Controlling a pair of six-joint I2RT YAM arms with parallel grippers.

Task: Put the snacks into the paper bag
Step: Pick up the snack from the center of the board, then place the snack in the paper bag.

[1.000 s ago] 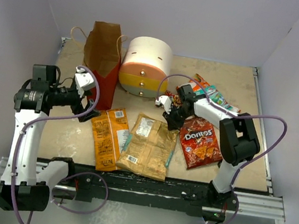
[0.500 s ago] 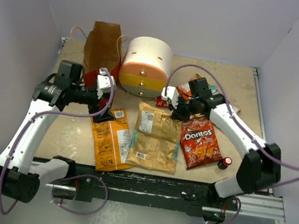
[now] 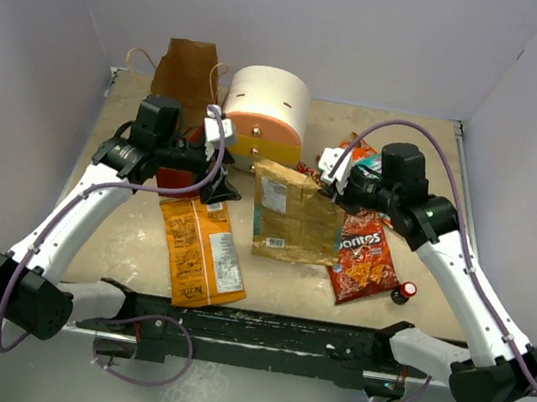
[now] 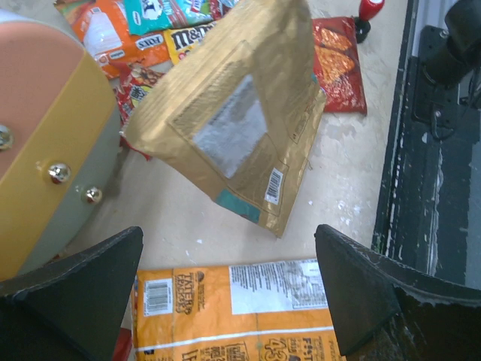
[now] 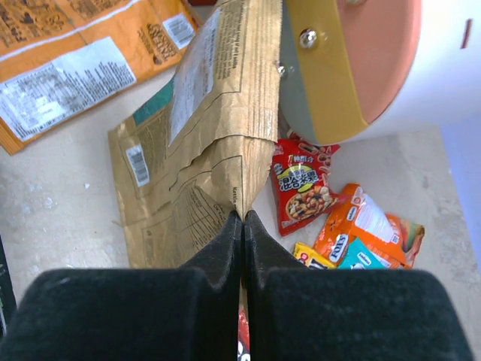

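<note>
My open left gripper should keep going, because the tan chip bag's loose edge (image 3: 259, 200) faces it. It should move toward that edge (image 3: 260, 172) until its fingers close around it.
My right gripper (image 3: 333, 182) is shut on the edge of the tan chip bag (image 3: 292, 215) and holds it tilted off the table; its pinched edge shows in the right wrist view (image 5: 218, 150). My left gripper (image 3: 219, 182) is open and empty above the orange-yellow chip bag (image 3: 202, 250), which lies flat and shows in the left wrist view (image 4: 240, 308). The tan bag hangs ahead of it (image 4: 240, 120). The red Doritos bag (image 3: 361, 257) lies at the right. Several small packets (image 5: 353, 233) lie by the drawer unit. The paper bag (image 3: 182, 72) stands at the back left.
The round cream-orange-yellow drawer unit (image 3: 266, 115) stands beside the paper bag, close to both grippers. A small dark bottle with a red cap (image 3: 403, 292) stands right of the Doritos bag. The black rail (image 3: 260, 326) runs along the table's near edge.
My right gripper has lifted the tan chip bag off the table, its near end still trailing low. My left arm has swung right and forward, to in front of the drawer unit.
</note>
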